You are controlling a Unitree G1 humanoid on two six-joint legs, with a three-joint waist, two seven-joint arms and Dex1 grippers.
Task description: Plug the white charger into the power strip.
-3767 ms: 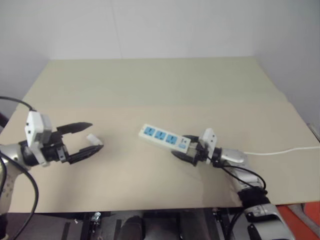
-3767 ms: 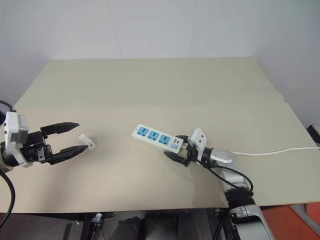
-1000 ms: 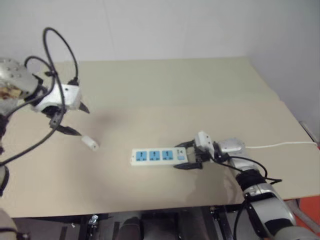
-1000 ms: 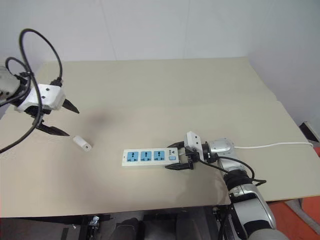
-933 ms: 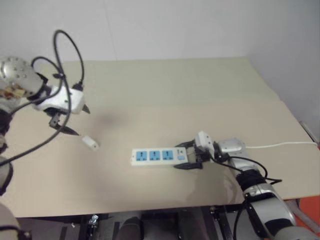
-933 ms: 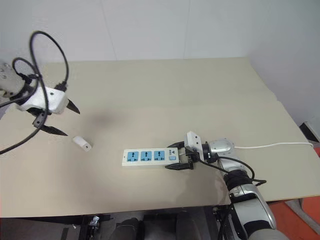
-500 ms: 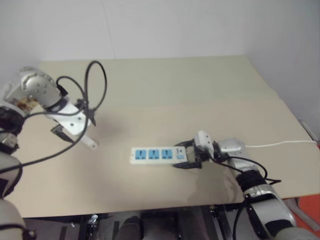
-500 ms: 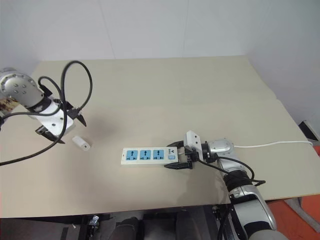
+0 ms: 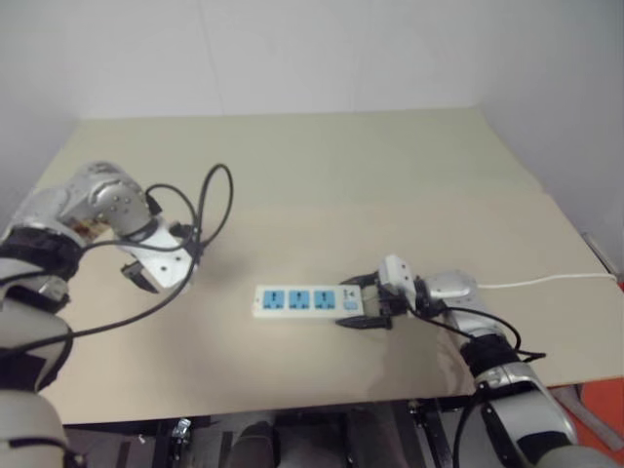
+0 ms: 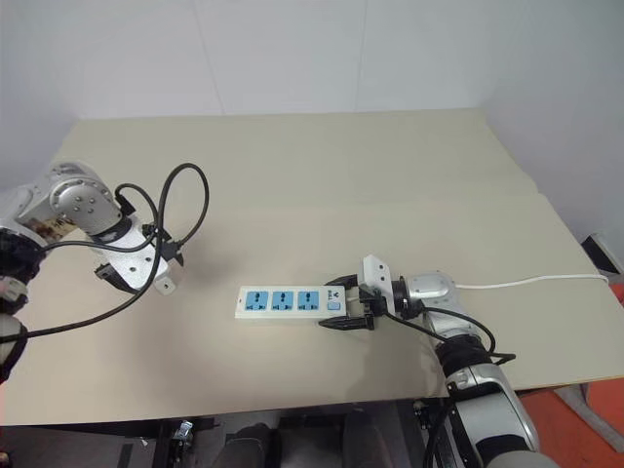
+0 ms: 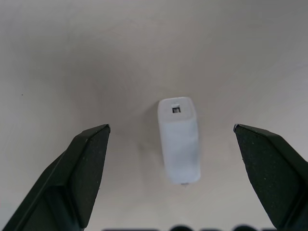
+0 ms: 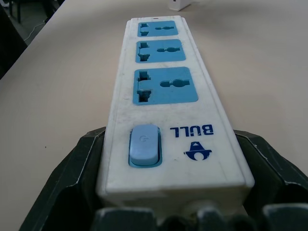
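I should keep lowering my left gripper, as the white charger's long sides [image 11: 180, 147] face its open fingers, until the fingers are beside the white charger's USB end [image 11: 176, 109], and then close it.
The white charger [image 11: 179, 139] lies flat on the table, one corner peeking out beside my left hand [image 10: 168, 285]. My left gripper [image 11: 171, 128] points straight down over it, open, one finger on each side and clear of it. The power strip [image 10: 283, 302], white with three blue sockets, lies near the table's front, to the right of the charger. Its button end sits between the fingers of my right gripper [image 10: 346, 305], which is shut on the strip; both black fingers [image 12: 79, 168] press its sides.
The strip's thin white cord [image 10: 526, 285] runs off to the right along the beige table [image 10: 341, 166]. A black cable loop [image 10: 190, 200] arches over my left wrist. The table's front edge is close behind my right arm.
My left gripper has come down and to the right from above the table, rolling its wrist, and now straddles the charger. The right gripper and the strip have stayed almost still.
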